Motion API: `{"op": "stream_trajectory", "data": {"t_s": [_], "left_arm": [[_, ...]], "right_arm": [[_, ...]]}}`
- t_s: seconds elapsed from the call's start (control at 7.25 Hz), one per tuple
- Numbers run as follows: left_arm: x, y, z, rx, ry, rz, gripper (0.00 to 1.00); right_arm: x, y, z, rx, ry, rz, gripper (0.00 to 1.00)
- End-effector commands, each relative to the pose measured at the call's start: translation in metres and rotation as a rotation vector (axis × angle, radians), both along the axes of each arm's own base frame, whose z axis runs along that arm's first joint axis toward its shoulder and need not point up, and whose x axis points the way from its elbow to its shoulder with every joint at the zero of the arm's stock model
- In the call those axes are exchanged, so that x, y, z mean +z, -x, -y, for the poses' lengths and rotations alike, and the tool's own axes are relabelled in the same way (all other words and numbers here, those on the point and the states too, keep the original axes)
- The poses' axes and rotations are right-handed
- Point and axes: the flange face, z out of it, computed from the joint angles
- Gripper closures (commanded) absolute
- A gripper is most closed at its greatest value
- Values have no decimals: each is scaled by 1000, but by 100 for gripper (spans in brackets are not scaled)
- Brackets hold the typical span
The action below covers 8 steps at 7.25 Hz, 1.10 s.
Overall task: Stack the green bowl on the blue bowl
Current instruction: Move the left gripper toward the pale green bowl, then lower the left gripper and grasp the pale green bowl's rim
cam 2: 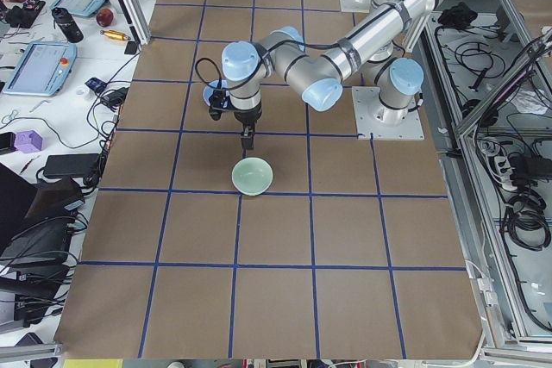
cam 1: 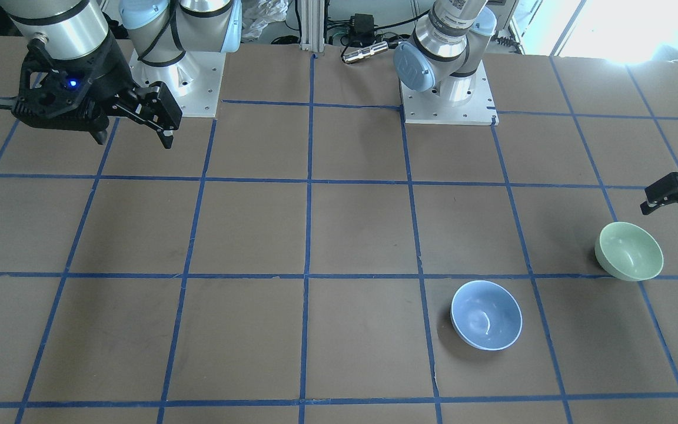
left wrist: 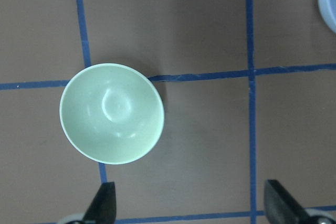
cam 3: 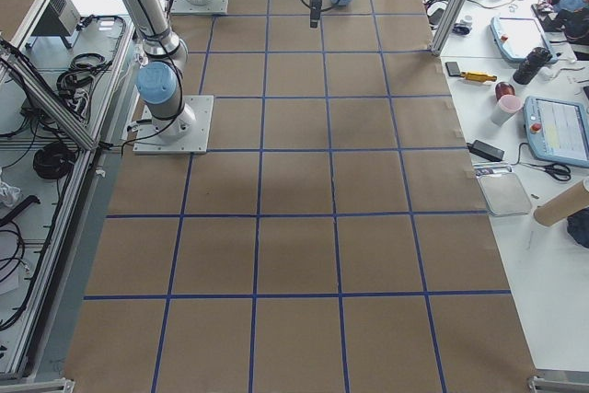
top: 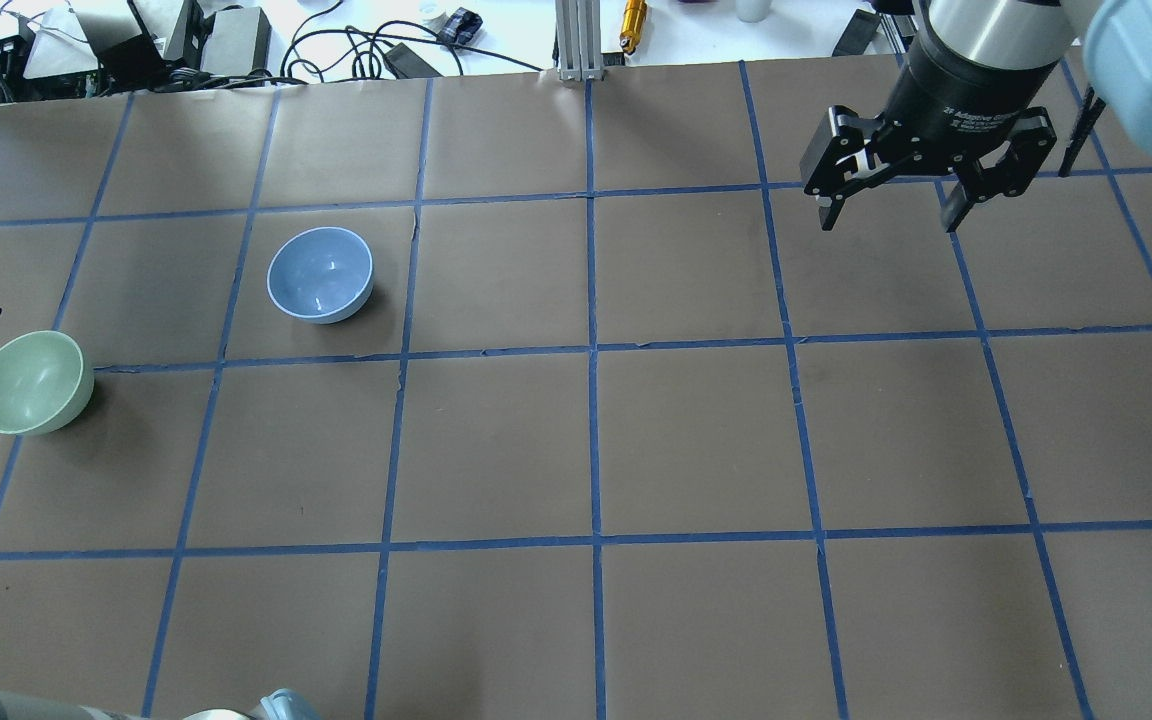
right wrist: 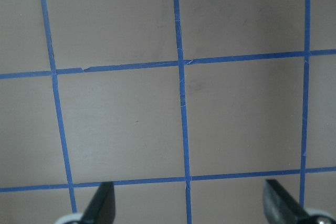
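Note:
The blue bowl's empty opening point(cam 1: 486, 314) looks just as wide as the green bowl point(cam 1: 628, 251). The green bowl should sit deep inside and almost hide the blue bowl when I lower it.
The pale green bowl point(cam 1: 628, 250) sits upright near the table's left end, also seen in the overhead view point(top: 33, 382) and the left wrist view point(left wrist: 111, 113). The light blue bowl point(cam 1: 486, 315) stands upright about one grid square away point(top: 320, 274). My left gripper point(cam 1: 668, 211) is open and empty. It hovers beside the green bowl without touching it. In its wrist view point(left wrist: 191, 205) the bowl lies ahead of the left finger. My right gripper point(top: 888, 222) is open and empty, high over the table's right side point(cam 1: 134, 141).
The brown table point(top: 696, 440) carries a blue tape grid. Two arm bases point(cam 1: 448, 100) stand at the robot's edge. Cables and devices point(top: 196, 40) lie beyond the far edge. An aluminium post point(top: 576, 40) stands at the far edge's middle.

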Motion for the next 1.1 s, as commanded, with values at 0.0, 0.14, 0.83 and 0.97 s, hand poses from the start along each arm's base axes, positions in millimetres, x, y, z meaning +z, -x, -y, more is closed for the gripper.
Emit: {"op": "stream_trajectory", "data": {"t_s": [0.0,0.14,0.83,0.97], "left_arm": [[-52,-58,2,-17,21,17,0],[-77,-70,8,-19,23,19,0],[-145,-87,12,-63,-23,-26,39],[-146,-88,10,-65,-30,-31,59]], "right_arm": [[0,0,0,0,0,0,0],[0,0,0,0,1,0,0],[0,0,0,-1,1,0,0],[0,0,0,-1,0,0,0]]}}
